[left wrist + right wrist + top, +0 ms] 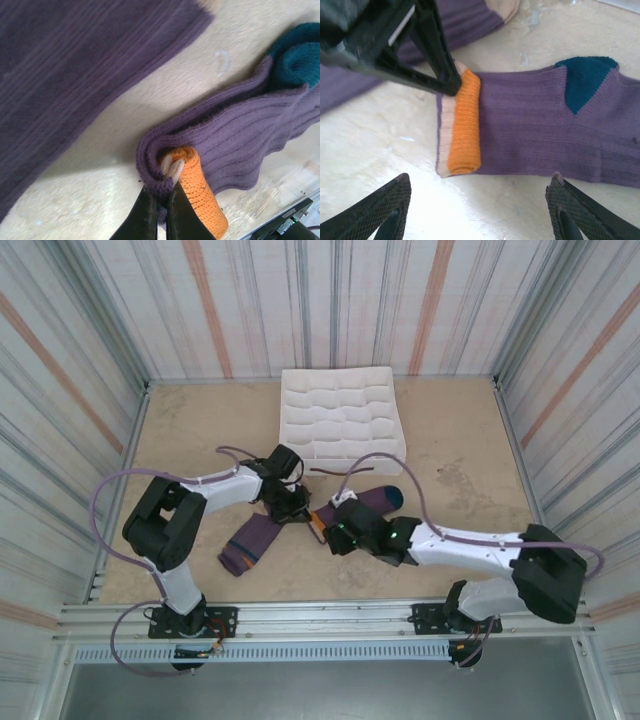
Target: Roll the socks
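Note:
The roll will tuck its orange under and show purple on the outside when I turn it, because the orange end curls onto flat purple fabric.
Two purple socks lie on the table. One sock lies flat at the left, and its purple fabric shows in the left wrist view. The other sock has a teal heel and its orange end is folded over into a short roll. My left gripper is shut on that rolled orange end, and its black fingers reach down at the roll's far tip. My right gripper stands open just in front of this sock, with nothing between its fingers.
A white fabric grid-compartment box sits at the back centre of the table. Striped walls close in the left, right and back sides. Both arms meet near the table's middle.

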